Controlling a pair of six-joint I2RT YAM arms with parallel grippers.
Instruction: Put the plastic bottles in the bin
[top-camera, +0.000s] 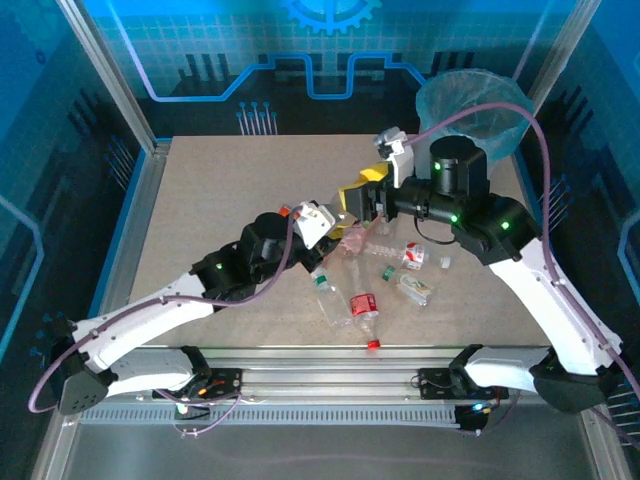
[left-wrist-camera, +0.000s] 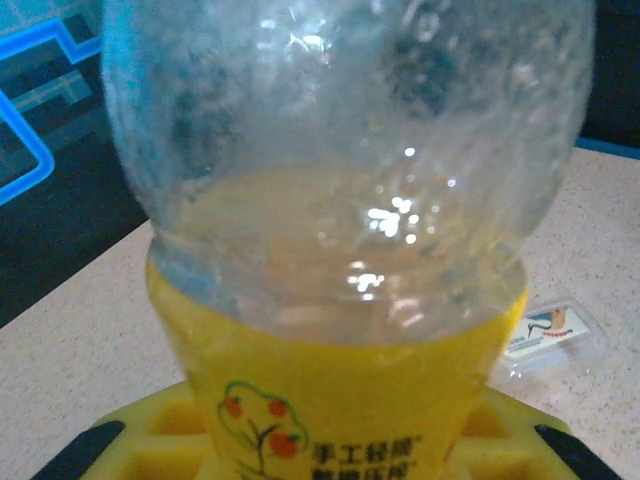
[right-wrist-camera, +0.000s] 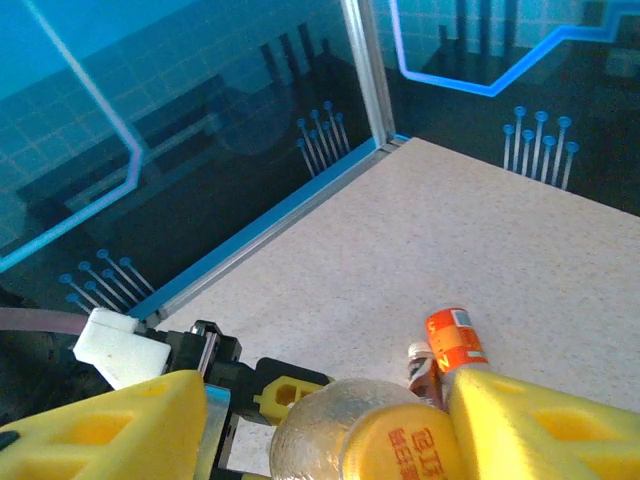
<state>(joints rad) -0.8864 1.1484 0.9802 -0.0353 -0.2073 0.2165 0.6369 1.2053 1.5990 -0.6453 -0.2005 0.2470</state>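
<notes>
My open right gripper has one finger against the yellow-labelled bottle's cap (right-wrist-camera: 405, 446), so I should center that gripper around the bottle's top end (right-wrist-camera: 335, 432) before I close it.
A clear plastic bottle (left-wrist-camera: 350, 160) with a yellow label hangs in front of the left wrist camera, and my left gripper (left-wrist-camera: 330, 455) is shut on its labelled part. The same bottle (right-wrist-camera: 350, 430) lies between the yellow fingers of my right gripper (right-wrist-camera: 340, 440), which is open: the left finger stands clear of the bottle. Both grippers meet over the table's middle, left gripper (top-camera: 338, 222) below the right gripper (top-camera: 362, 192). Several more bottles lie loose near them, one red-labelled (top-camera: 364, 303). The bin (top-camera: 430, 100), lined with a light-blue bag, stands at the far right corner.
An orange-labelled bottle (right-wrist-camera: 455, 340) and a brown one (right-wrist-camera: 425, 365) lie beyond my right fingers. A flattened clear bottle (left-wrist-camera: 555, 330) rests on the table right of the held one. The red-labelled bottle's red cap (top-camera: 373, 343) sits on its neck near the front edge. Metal posts frame the table.
</notes>
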